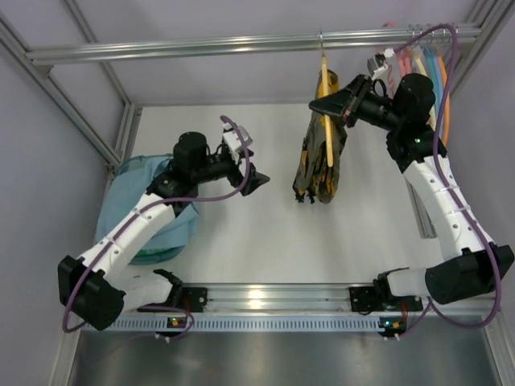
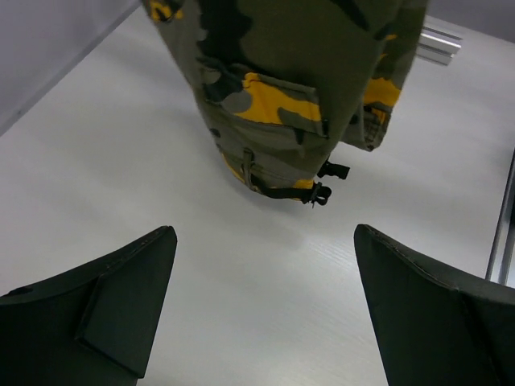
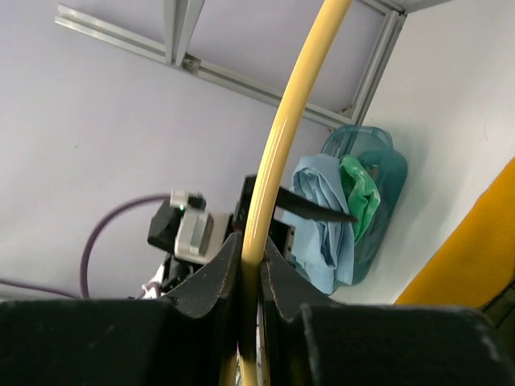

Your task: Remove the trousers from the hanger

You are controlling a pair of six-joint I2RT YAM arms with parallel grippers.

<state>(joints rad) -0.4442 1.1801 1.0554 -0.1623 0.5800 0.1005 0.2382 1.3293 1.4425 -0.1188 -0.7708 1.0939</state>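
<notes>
My left gripper's open fingers point at the trouser bottom point(image 2: 278, 181). Next, I raise that gripper and grasp the trousers higher up, near their fold on the hanger point(image 1: 319, 121).
The camouflage trousers point(image 1: 319, 157) hang from the pale yellow hanger point(image 1: 326, 121), whose silver hook sits on the top rail point(image 1: 241, 44). My right gripper point(image 1: 326, 104) is shut on the hanger's arm; in the right wrist view the yellow bar point(image 3: 278, 137) runs up between my closed fingers point(image 3: 213, 277). My left gripper point(image 1: 259, 182) is open and empty, left of the trousers and apart from them. In the left wrist view the trouser bottom point(image 2: 290, 96) with yellow-orange patches and black buckles hangs just ahead of the wide-open fingers point(image 2: 121, 305).
A teal basket point(image 1: 149, 249) with light blue and green clothes point(image 1: 133, 193) stands at the left; it also shows in the right wrist view point(image 3: 346, 209). Several coloured hangers point(image 1: 426, 68) hang at the rail's right end. Aluminium frame posts point(image 1: 72, 112) border the table.
</notes>
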